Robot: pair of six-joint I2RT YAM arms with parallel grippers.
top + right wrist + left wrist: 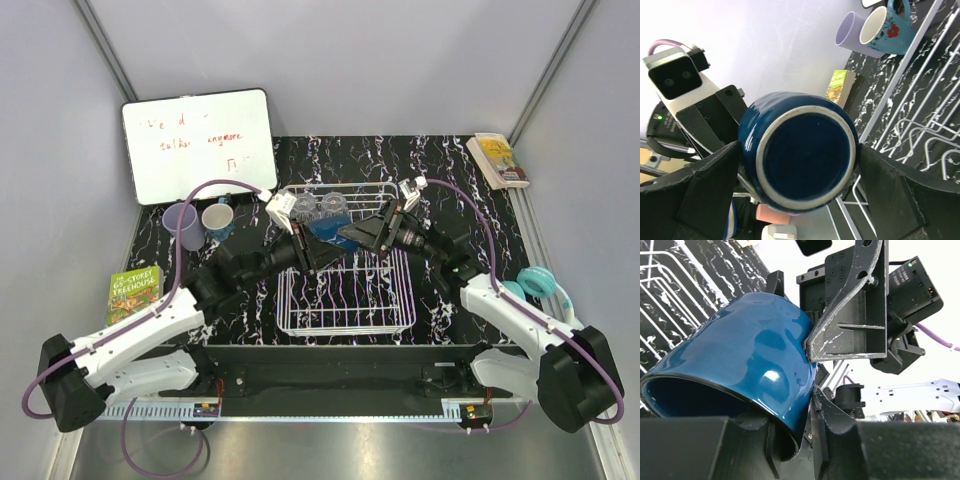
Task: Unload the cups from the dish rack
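I should back my right gripper away, because its open fingers are still around the dark blue mug's base [806, 156], before my left gripper carries that mug next to the teal mug [218, 221].
The dark blue mug [325, 232] hangs on its side above the back of the white wire dish rack [345, 312], held by my left gripper. My left gripper [308, 240] is shut on its rim, one finger inside the mug [750, 350]. My right gripper [352, 235] is open, its fingers still around the mug's sides near its base [802, 165]. Two clear faceted glasses [318, 207] stand in the rack's back row. The lavender tumbler [181, 225] and the teal mug [218, 220] stand on the table left of the rack; both also show in the right wrist view [850, 30] [890, 30].
A whiteboard [200, 145] leans at the back left. A green book [135, 292] lies at the left edge, a yellow book [497, 160] at the back right, and teal headphones [540, 285] at the right.
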